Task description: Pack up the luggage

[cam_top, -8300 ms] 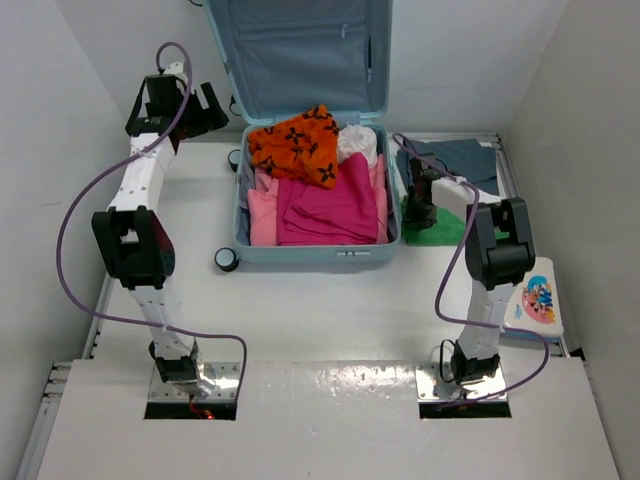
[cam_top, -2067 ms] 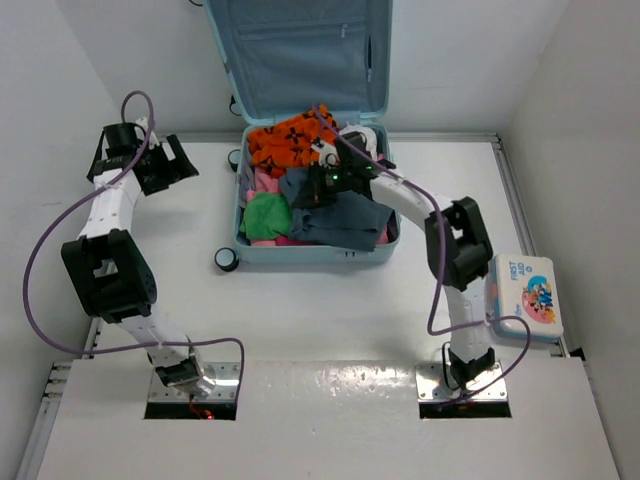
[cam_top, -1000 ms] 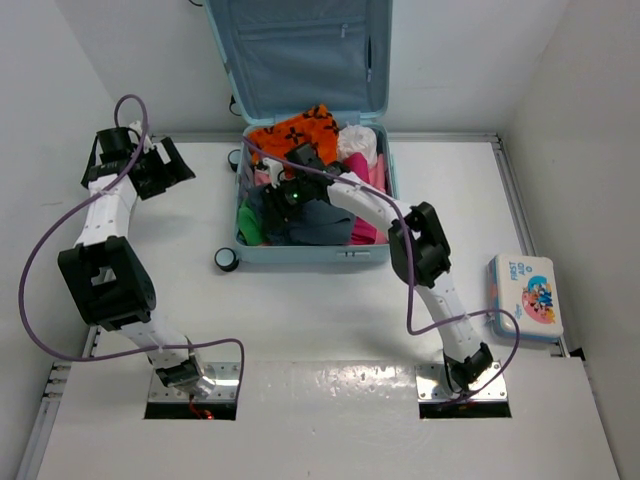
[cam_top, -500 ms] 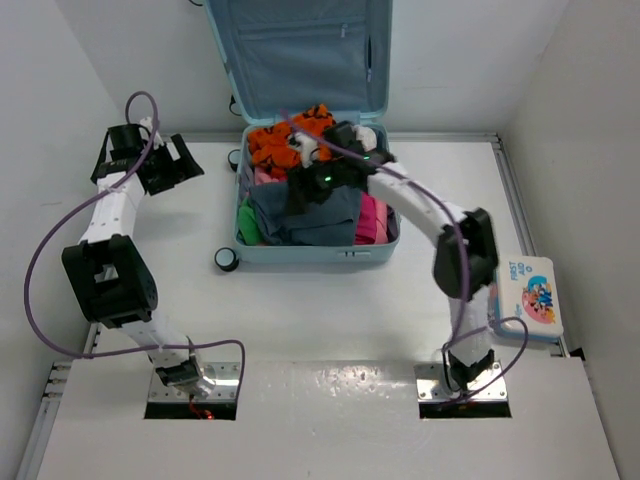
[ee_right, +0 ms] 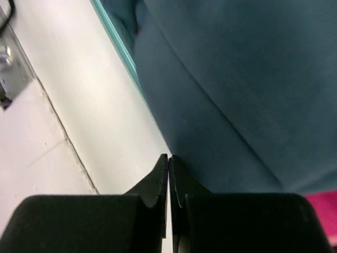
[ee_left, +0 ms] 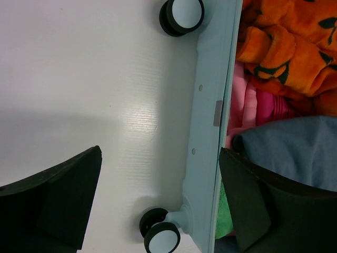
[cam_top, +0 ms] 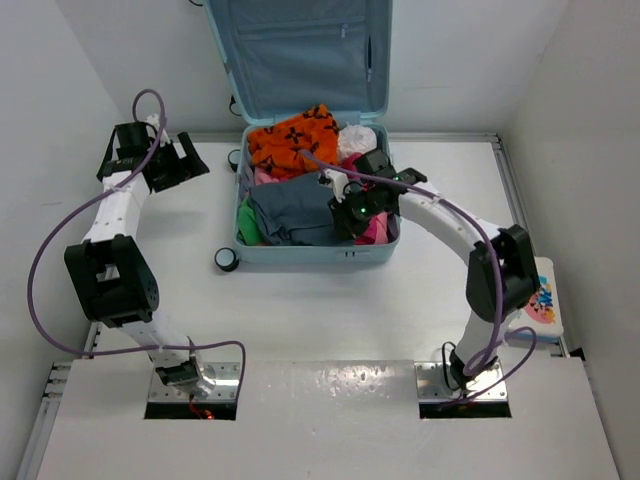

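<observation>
The dark blue cloth's hem (ee_right: 154,110) bulges out over the luggage's front rim. My closed right gripper should press the hem down inside the luggage's rim (cam_top: 328,238) before it reaches for the white box with the cartoon picture.
The luggage (cam_top: 312,257) lies open on the table, its lid (cam_top: 300,50) standing against the back wall. Inside lie an orange patterned cloth (cam_top: 295,140), pink clothes (cam_top: 375,228), a white piece (cam_top: 352,142), a green piece (cam_top: 246,228) and a dark blue cloth (cam_top: 290,208) spread over the front. My right gripper (cam_top: 345,212) is low over the case's right half. In the right wrist view it (ee_right: 168,158) is shut at the hem of the dark blue cloth (ee_right: 237,95). My left gripper (cam_top: 188,162) is open and empty, left of the case, facing its side wall (ee_left: 208,105).
A white-and-blue first-aid box (cam_top: 545,300) lies at the table's right edge, partly behind my right arm. The case's black wheels (cam_top: 226,259) stick out on its left side, also seen in the left wrist view (ee_left: 181,16). White walls close in on three sides.
My right gripper has moved from the table right of the case to the case's right front and come up. The dark blue cloth that lay on the table now lies spread in the case. My left arm has moved too and come down a little.
</observation>
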`<state>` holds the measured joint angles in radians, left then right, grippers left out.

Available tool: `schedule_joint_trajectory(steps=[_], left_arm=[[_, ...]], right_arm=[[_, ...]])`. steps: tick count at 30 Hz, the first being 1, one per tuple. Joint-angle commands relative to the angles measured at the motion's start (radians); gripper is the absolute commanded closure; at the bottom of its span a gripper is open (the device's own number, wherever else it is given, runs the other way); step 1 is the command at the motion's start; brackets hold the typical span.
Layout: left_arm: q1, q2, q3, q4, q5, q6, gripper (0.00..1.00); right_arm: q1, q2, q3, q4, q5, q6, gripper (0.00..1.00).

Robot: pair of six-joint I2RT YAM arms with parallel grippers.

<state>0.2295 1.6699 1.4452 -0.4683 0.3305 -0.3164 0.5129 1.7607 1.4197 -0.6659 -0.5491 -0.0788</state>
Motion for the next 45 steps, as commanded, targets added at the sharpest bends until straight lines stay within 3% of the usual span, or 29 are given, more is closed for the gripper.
schedule_joint_trajectory(steps=[1, 6, 10, 14, 20, 24, 33, 35, 39, 41, 45], left_arm=[[-0.007, -0.009, 0.046, 0.031, -0.015, 0.022, 0.06], [-0.007, -0.009, 0.046, 0.031, -0.024, 0.031, 0.06], [-0.018, -0.027, 0.024, 0.031, -0.008, 0.054, 0.06], [-0.039, -0.059, 0.004, 0.031, 0.024, 0.097, 0.06], [-0.068, -0.113, -0.060, 0.031, 0.004, 0.142, 0.06], [-0.078, -0.122, -0.085, 0.042, 0.004, 0.152, 0.07], [-0.107, -0.131, -0.075, 0.042, 0.033, 0.174, 0.07], [-0.107, -0.131, -0.075, 0.042, 0.074, 0.195, 0.07], [-0.123, -0.171, -0.084, 0.042, 0.423, 0.319, 0.12], [-0.153, -0.200, -0.100, 0.042, 0.485, 0.388, 0.14], [-0.255, -0.229, -0.147, 0.005, 0.535, 0.463, 0.31]], right_arm=[[0.012, 0.020, -0.011, 0.001, 0.011, -0.036, 1.00], [0.006, 0.112, -0.027, 0.146, 0.234, 0.040, 1.00], [-0.013, 0.210, 0.021, 0.173, 0.314, 0.108, 1.00], [-0.069, 0.214, 0.087, 0.140, 0.131, 0.174, 1.00], [-0.099, 0.028, 0.024, 0.085, -0.169, 0.108, 1.00], [-0.080, -0.058, -0.008, 0.055, -0.206, 0.088, 1.00], [-0.059, 0.022, -0.034, 0.065, -0.083, -0.012, 1.00], [-0.051, 0.039, -0.044, 0.051, -0.046, -0.067, 1.00], [-0.053, 0.085, -0.132, 0.178, 0.073, -0.072, 1.00], [-0.057, 0.109, -0.143, 0.232, 0.156, -0.064, 1.00], [-0.057, 0.126, -0.140, 0.305, 0.227, -0.038, 1.00]])
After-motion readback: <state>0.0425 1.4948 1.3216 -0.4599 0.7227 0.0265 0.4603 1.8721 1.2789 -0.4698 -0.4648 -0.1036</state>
